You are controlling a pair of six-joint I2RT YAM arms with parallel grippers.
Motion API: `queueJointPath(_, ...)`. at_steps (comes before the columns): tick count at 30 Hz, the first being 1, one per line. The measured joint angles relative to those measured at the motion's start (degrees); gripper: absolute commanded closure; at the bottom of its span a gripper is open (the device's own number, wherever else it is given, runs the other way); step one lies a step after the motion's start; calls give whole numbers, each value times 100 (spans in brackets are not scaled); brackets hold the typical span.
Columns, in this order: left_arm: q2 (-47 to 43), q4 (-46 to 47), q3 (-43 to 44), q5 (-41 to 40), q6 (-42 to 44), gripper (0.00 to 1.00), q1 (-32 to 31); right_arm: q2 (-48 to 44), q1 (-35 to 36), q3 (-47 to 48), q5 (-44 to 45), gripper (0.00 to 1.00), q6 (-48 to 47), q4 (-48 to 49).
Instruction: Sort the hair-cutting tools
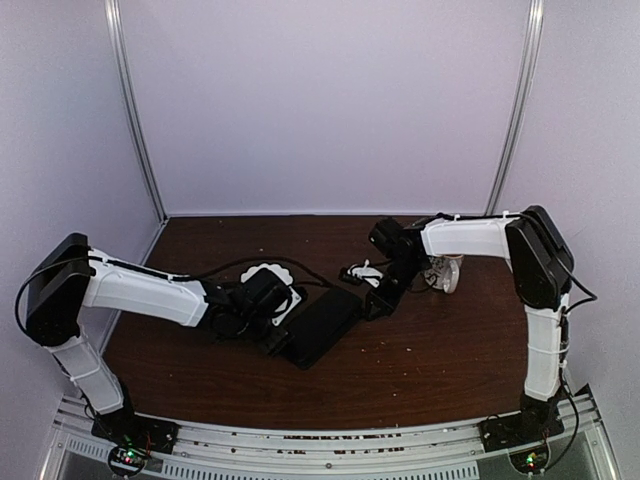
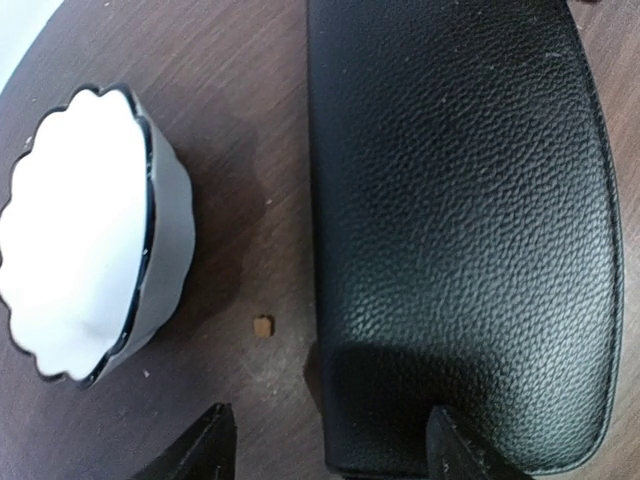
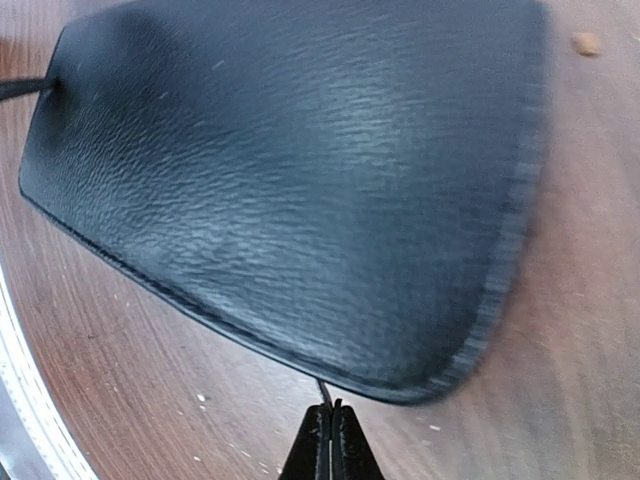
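Note:
I should back my left gripper away and clamp the short end (image 1: 297, 360) with it before my right gripper pulls the zipper, because my left gripper straddles the case's corner (image 2: 350, 448) across from the zipper.
The flat black case (image 1: 322, 322) lies mid-table and fills both wrist views (image 2: 460, 200) (image 3: 300, 180). My left gripper (image 1: 277, 338) is open. Its fingers (image 2: 205, 448) straddle the case's near corner, one on the wood and one over the case. My right gripper (image 1: 376, 302) is shut at the case's other end. A thin dark hair clip (image 3: 323, 392) sticks out from its tips (image 3: 330, 412) and touches the case's edge. A small pale and dark shape shows behind the case. I cannot tell what it is.
The white scalloped bowl (image 1: 270, 285) stands just left of the case and close to my left gripper; it also shows in the left wrist view (image 2: 80, 240). A white cup (image 1: 446, 272) stands at the right, behind my right arm. A tan crumb (image 2: 263, 325) lies on the wood.

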Motion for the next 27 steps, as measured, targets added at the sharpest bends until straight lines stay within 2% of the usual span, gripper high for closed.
queueJointPath(8,129,63,90,378,7,36,79,-28,636,-385,87,100,-212,225)
queueJointPath(14,127,487,-74,612,-61,38,120,-72,992,-518,-177,100,-271,214)
queueJointPath(21,0,1064,-426,1110,-184,42,11,-90,791,-518,-175,100,-433,103)
queueJointPath(27,11,1252,-422,1521,-116,40,-697,-107,308,-459,127,100,-507,-11)
